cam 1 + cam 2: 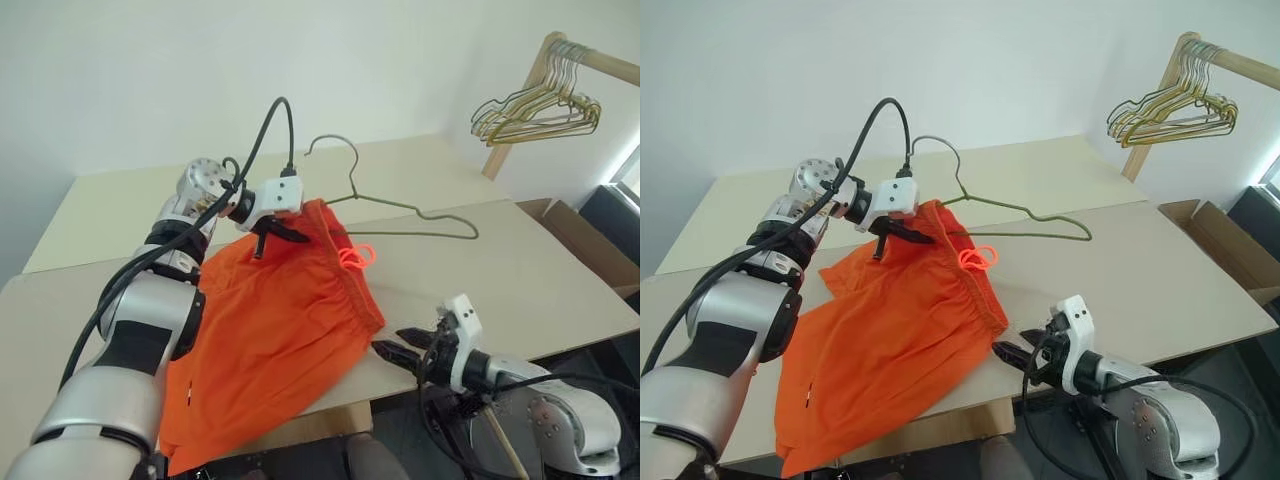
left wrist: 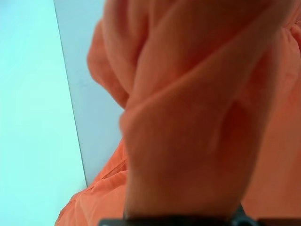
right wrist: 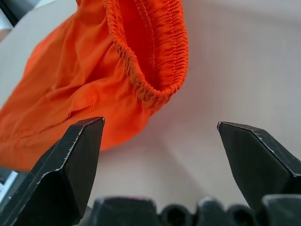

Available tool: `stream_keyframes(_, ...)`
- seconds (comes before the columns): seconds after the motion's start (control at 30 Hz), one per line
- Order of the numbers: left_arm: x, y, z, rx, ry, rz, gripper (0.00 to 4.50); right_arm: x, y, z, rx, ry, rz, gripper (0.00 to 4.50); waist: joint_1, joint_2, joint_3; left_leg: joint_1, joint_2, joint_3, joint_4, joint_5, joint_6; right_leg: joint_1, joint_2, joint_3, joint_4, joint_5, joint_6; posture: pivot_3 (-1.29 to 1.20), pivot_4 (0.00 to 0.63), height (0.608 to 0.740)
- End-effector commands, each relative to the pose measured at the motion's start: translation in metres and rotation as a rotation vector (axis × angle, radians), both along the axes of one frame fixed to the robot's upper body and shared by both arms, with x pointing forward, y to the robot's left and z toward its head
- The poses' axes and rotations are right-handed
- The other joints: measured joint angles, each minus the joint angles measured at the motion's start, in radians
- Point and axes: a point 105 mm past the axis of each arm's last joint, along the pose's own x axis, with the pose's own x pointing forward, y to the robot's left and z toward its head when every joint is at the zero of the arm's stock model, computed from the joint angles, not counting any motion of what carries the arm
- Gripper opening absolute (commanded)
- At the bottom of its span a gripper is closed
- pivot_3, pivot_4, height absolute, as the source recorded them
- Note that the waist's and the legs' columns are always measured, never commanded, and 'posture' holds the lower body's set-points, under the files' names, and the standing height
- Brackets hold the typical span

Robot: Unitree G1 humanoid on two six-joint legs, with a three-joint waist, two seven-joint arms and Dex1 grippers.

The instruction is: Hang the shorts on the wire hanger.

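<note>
The waistband's gathered edge [image 3: 151, 89] is already gaping, so I expect the waistband [image 1: 366, 312] to open like a mouth around the wire hanger when I pull it over the hanger's end.
The bright orange shorts [image 1: 280, 320] drape from a raised corner of the waistband down across the table and over its front edge. My left gripper [image 1: 277, 238] is shut on that raised corner, and orange fabric [image 2: 188, 117] sits bunched right against its camera. The wire hanger [image 1: 420, 212] is thin and green, just behind the shorts with its hook up; its left end disappears behind the fabric. My right gripper [image 1: 390, 341] is open and empty, low at the table's front edge, just right of the waistband's lower corner [image 3: 160, 89], not touching it. A small orange loop [image 1: 357, 255] hangs at the waistband.
A wooden rack with bunched gold and green hangers [image 1: 540, 110] stands at the back right. A cardboard box [image 1: 575, 230] sits beside the table's right edge. The beige table [image 1: 520, 270] has bare room right of the shorts, with a second table behind it.
</note>
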Motion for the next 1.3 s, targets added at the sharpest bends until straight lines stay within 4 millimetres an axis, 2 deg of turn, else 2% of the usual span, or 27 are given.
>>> stream_keyframes(0.03, 0.003, -0.002, 0.023, -0.045, -0.055, 0.000, 0.00, 0.009, 0.014, 0.015, 0.063, -0.059, 0.047, 4.45, -0.002, 0.000, 0.000, 0.000, 0.000, 0.000, 0.000, 0.000, 0.000, 0.000, 0.000, 0.000, 0.000, 0.000, 0.000, -0.26, 0.011, 0.740)
stream_keyframes(0.17, 0.003, -0.003, 0.023, -0.053, -0.056, -0.003, 0.00, 0.019, 0.028, 0.004, 0.068, -0.005, 0.074, 4.45, -0.001, 0.000, 0.000, 0.001, 0.000, 0.000, 0.000, 0.000, 0.000, 0.000, 0.000, 0.000, 0.001, 0.000, 0.000, -0.25, 0.004, 0.740)
stream_keyframes(0.27, 0.003, -0.003, 0.024, -0.058, -0.058, -0.002, 0.00, 0.020, 0.036, 0.005, 0.091, -0.002, 0.107, 3.88, 0.002, 0.000, 0.000, 0.000, 0.000, -0.001, -0.001, 0.000, 0.000, 0.000, 0.000, -0.001, 0.000, 0.000, 0.000, -0.24, 0.000, 0.740)
stream_keyframes(0.43, 0.003, 0.001, 0.026, -0.061, -0.066, 0.008, 0.00, 0.022, 0.034, 0.003, 0.089, 0.005, 0.098, 2.13, 0.002, 0.000, 0.000, 0.000, -0.001, -0.002, 0.000, 0.000, 0.000, 0.000, -0.001, -0.001, 0.000, 0.000, 0.000, -0.23, 0.000, 0.740)
stream_keyframes(0.63, 0.004, 0.004, 0.026, -0.066, -0.070, 0.015, 0.00, 0.029, 0.021, 0.007, 0.105, -0.011, 0.045, 0.03, 0.002, 0.000, -0.001, 0.000, -0.001, -0.002, 0.000, 0.000, 0.000, 0.000, -0.001, -0.001, 0.000, 0.000, 0.000, -0.23, 0.000, 0.740)
stream_keyframes(0.8, 0.001, 0.016, 0.024, -0.064, -0.059, 0.023, 0.00, 0.030, 0.002, 0.021, 0.104, -0.057, 0.033, 0.03, 0.003, 0.000, -0.001, 0.000, -0.001, -0.002, 0.000, 0.000, 0.000, 0.000, -0.001, -0.001, 0.000, 0.000, 0.000, -0.22, 0.000, 0.740)
stream_keyframes(1.0, -0.012, 0.036, 0.023, -0.101, -0.007, -0.024, 0.00, 0.034, -0.033, 0.034, 0.070, -0.026, 0.037, 0.03, 0.003, 0.001, -0.001, 0.000, 0.000, -0.002, 0.000, 0.000, 0.000, 0.000, 0.000, -0.001, 0.000, 0.000, 0.000, -0.21, 0.000, 0.740)
stream_keyframes(1.1, -0.024, 0.051, 0.015, -0.090, 0.026, -0.049, 0.00, 0.036, -0.055, 0.046, 0.017, -0.029, 0.062, 0.03, 0.003, 0.001, -0.001, 0.001, 0.000, -0.001, -0.001, 0.000, 0.000, 0.000, -0.001, -0.001, 0.000, 0.000, 0.000, -0.19, 0.000, 0.740)
stream_keyframes(1.3, -0.038, 0.077, -0.004, -0.011, 0.057, -0.027, 0.00, 0.041, -0.080, 0.060, -0.041, -0.024, 0.095, 0.03, 0.025, 0.001, -0.001, 0.001, 0.000, -0.002, 0.000, 0.000, 0.000, 0.001, -0.001, 0.000, 0.000, 0.000, 0.000, -0.16, 0.000, 0.740)
